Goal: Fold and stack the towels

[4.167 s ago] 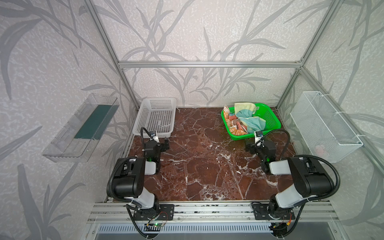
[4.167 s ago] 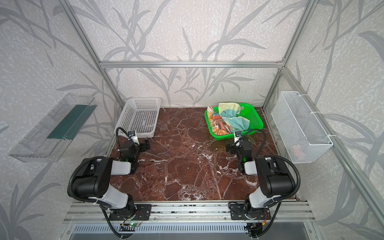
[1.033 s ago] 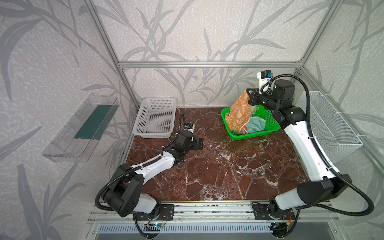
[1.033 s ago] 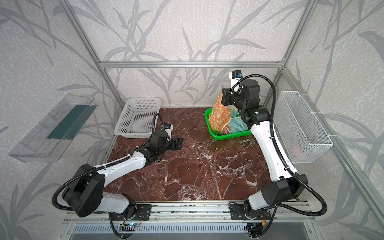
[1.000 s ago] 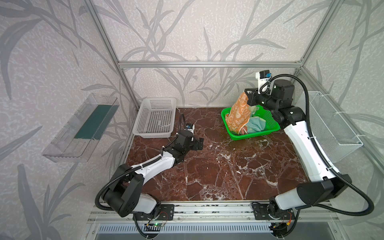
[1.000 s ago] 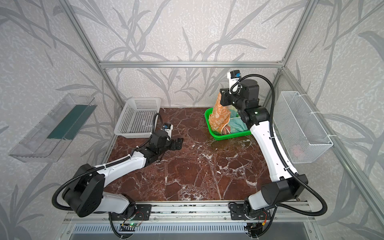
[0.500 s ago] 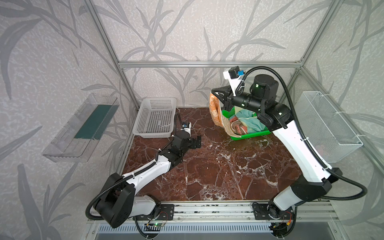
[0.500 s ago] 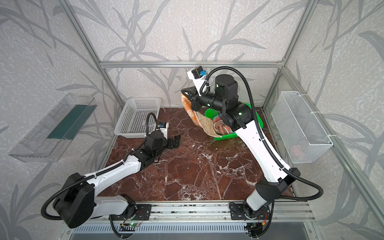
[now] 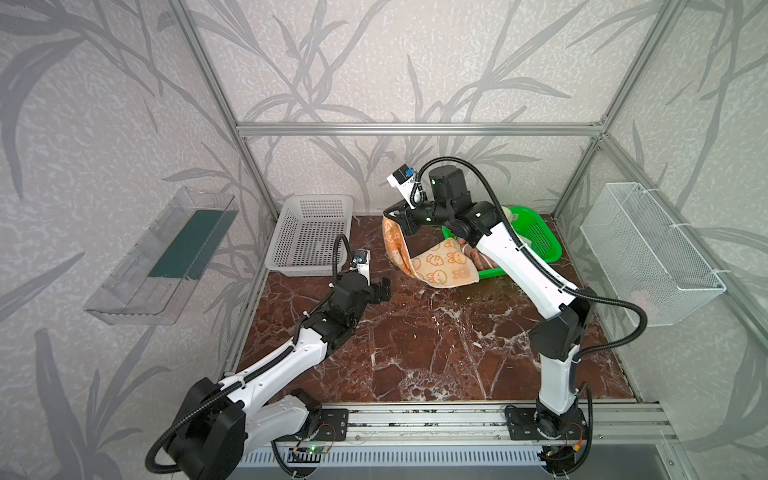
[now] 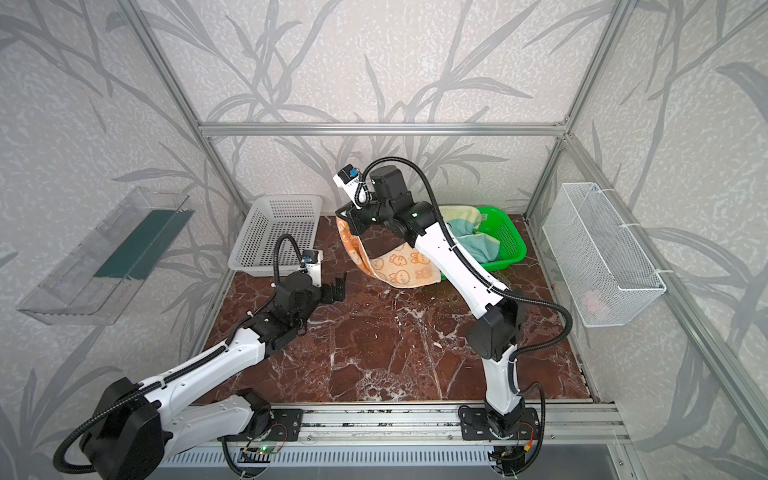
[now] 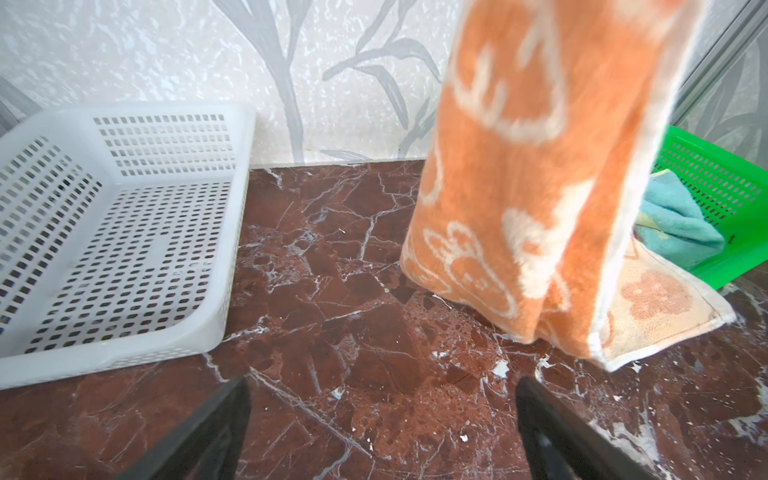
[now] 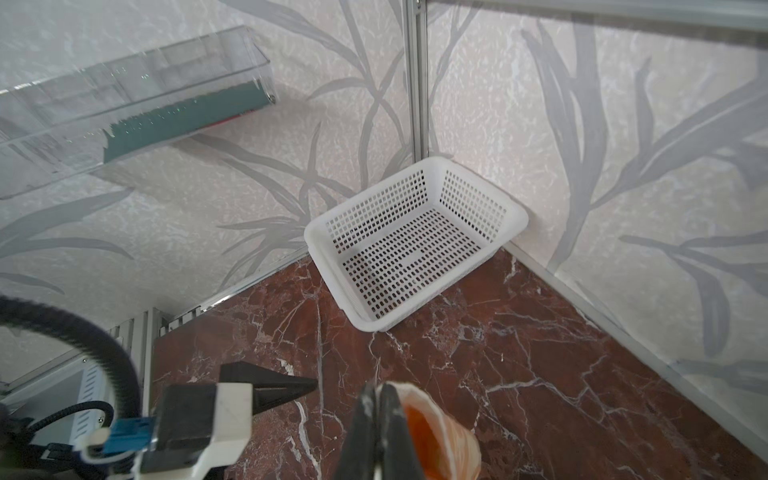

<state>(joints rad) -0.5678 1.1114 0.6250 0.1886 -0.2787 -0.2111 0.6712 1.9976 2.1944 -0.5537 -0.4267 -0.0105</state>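
Note:
The orange bunny towel (image 9: 397, 249) hangs over open marble (image 9: 400, 289) between the baskets, so the robot's right gripper should keep lowering it until the hanging part rests there, then let go.
My right gripper (image 9: 390, 216) (image 10: 343, 216) (image 12: 378, 390) is shut on a corner of the orange bunny towel (image 9: 440, 262) (image 10: 399, 262) (image 12: 428, 432). It holds that corner high above the back middle of the table. The towel (image 11: 519, 187) hangs down and trails back to the front rim of the green basket (image 9: 536, 237) (image 10: 507, 237). A pale yellow and teal towel (image 10: 473, 241) (image 11: 673, 220) lies crumpled in that basket. My left gripper (image 9: 382, 289) (image 10: 338, 286) (image 11: 382, 390) stands open low over the marble, just left of the hanging towel, holding nothing.
A white perforated basket (image 9: 307, 237) (image 10: 278, 232) (image 11: 104, 232) (image 12: 415, 241) sits in the back left corner. A wire basket (image 9: 648, 249) hangs on the right wall and a clear shelf (image 9: 162, 253) on the left wall. The brown marble tabletop (image 9: 415, 353) spreads in front.
My right gripper has carried the orange towel up out of the green basket and leftward over the table. The left arm has edged left, away from it, still open.

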